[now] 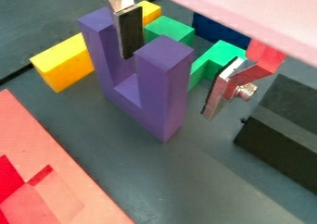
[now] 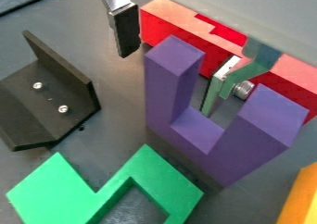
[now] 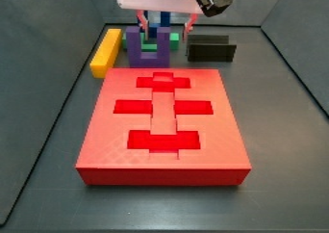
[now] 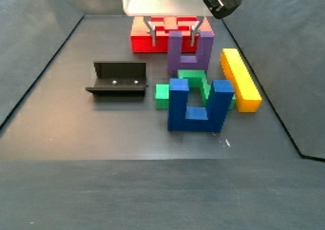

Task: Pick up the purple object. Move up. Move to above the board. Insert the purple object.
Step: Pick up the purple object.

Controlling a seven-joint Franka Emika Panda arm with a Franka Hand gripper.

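The purple object (image 3: pixel 149 60) will stay upright when I lift it by the one peg, because the peg's flat, straight sides (image 1: pixel 165 80) face my gripper's fingers.
The purple object (image 1: pixel 146 89) stands on the floor with both prongs up; it also shows in the other wrist view (image 2: pixel 217 126) and in both side views (image 3: pixel 135 48) (image 4: pixel 191 55). My gripper (image 1: pixel 171 82) (image 2: pixel 168 82) is open and low around one prong: one finger sits in the slot between the prongs, the other outside that prong. There are gaps between the pads and the prong. The gripper (image 3: pixel 164 27) (image 4: pixel 178 30) is beyond the far end of the red board (image 3: pixel 164 121) (image 4: pixel 150 32) (image 2: pixel 186 29), which lies flat with cross-shaped cut-outs.
A green block (image 1: pixel 173 30) (image 4: pixel 178 86) and a blue U block (image 4: pixel 200 105) stand close beside the purple object. A yellow bar (image 3: pixel 106 51) (image 4: pixel 238 79) lies on one side, the fixture (image 3: pixel 210 49) (image 4: pixel 117 79) (image 2: pixel 44 98) on the other. Dark walls ring the floor.
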